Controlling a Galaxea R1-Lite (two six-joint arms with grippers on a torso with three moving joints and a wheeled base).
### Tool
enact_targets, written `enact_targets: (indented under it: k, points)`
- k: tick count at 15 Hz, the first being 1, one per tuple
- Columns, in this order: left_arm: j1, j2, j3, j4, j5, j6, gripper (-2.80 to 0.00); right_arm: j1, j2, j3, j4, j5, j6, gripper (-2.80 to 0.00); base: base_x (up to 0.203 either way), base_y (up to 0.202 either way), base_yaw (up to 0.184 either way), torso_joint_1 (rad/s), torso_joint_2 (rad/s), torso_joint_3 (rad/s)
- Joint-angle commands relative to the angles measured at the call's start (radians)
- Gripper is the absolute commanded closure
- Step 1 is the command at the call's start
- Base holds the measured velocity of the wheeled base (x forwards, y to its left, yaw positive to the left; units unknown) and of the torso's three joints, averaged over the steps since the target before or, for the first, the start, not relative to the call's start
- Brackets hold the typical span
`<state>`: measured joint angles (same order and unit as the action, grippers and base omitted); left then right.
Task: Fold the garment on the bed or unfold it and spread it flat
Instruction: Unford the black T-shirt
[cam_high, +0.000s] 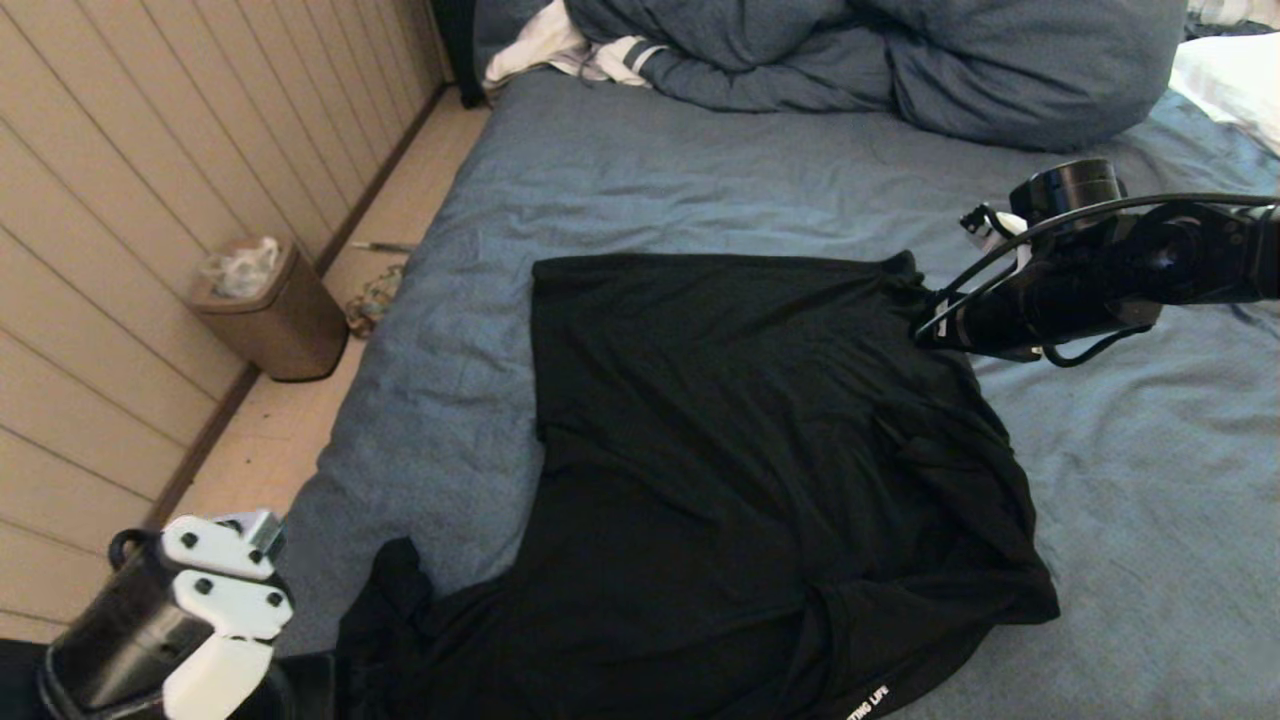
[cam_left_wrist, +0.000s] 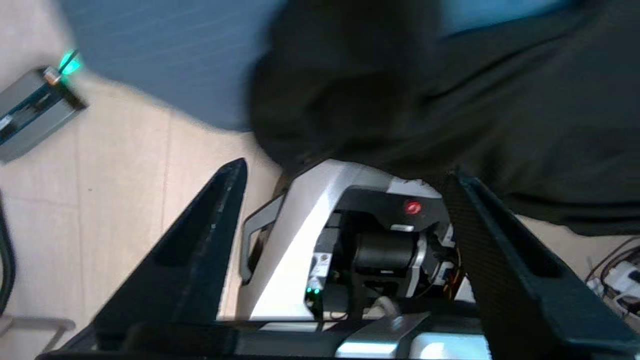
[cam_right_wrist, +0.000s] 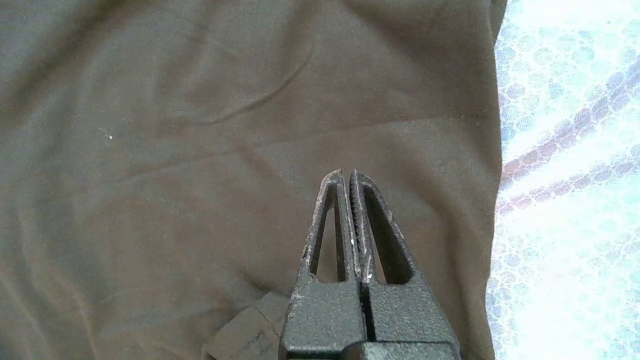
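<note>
Loose folds (cam_high: 462, 610) get narrower going away from the wide, flat body, so I expect the black garment's bunched end (cam_high: 390, 588) to open into a sleeve when I pull it.
The black garment (cam_high: 740, 450) lies spread on the blue-grey bed (cam_high: 620, 180), print side partly showing, with small white lettering near its front edge. Its near left part is bunched and hangs over the bed's edge (cam_left_wrist: 500, 100). My right gripper (cam_high: 925, 335) sits at the garment's far right corner. In the right wrist view it is shut (cam_right_wrist: 346, 172), tips together over flat cloth (cam_right_wrist: 175, 150), with nothing visibly pinched. My left arm's wrist (cam_high: 215, 600) is low at the near left, beside the bed. Its gripper (cam_left_wrist: 347, 169) stands open and empty just below the hanging cloth.
A bunched blue-grey duvet (cam_high: 900, 60), a white striped cloth (cam_high: 570, 50) and a white pillow (cam_high: 1230, 80) lie at the bed's far end. A brown bin (cam_high: 270, 310) stands on the floor strip along the panelled wall. My own base (cam_left_wrist: 320, 240) is under the left gripper.
</note>
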<state>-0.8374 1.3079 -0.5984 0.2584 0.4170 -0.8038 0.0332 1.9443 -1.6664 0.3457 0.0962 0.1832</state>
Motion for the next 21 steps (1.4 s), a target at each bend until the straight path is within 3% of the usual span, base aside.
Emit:
enact_targets:
  k: [1, 4, 7, 10, 14, 21]
  points:
    - [-0.052, 0.165, -0.047, -0.045, 0.003, -0.001, 0.0, -0.001, 0.001, -0.001, 0.002, 0.0, 0.001, 0.0, 0.0, 0.0, 0.0, 0.0, 0.0, 0.0]
    - [-0.103, 0.258, -0.073, -0.128, 0.003, 0.005, 0.0, -0.003, 0.002, -0.008, 0.002, 0.0, 0.002, 0.0, 0.0, 0.0, 0.0, 0.0, 0.0, 0.0]
    - [-0.089, 0.257, -0.04, -0.129, 0.003, 0.018, 0.0, -0.015, 0.011, -0.015, 0.002, 0.0, 0.002, 0.0, 0.0, 0.0, 0.0, 0.0, 0.0, 0.0]
    - [0.009, 0.251, -0.012, -0.145, 0.0, 0.048, 0.0, -0.016, 0.016, -0.019, 0.002, 0.0, 0.002, 0.0, 0.0, 0.0, 0.0, 0.0, 0.0, 0.0]
    - [0.115, 0.258, 0.057, -0.256, -0.007, 0.12, 0.0, -0.026, 0.019, -0.021, 0.002, 0.0, 0.001, 0.0, 0.0, 0.0, 0.0, 0.0, 0.0, 0.0]
    - [0.335, 0.313, 0.065, -0.413, -0.018, 0.228, 0.0, -0.024, 0.018, -0.019, 0.002, 0.0, 0.001, 0.0, 0.0, 0.0, 0.0, 0.0, 0.0, 0.0]
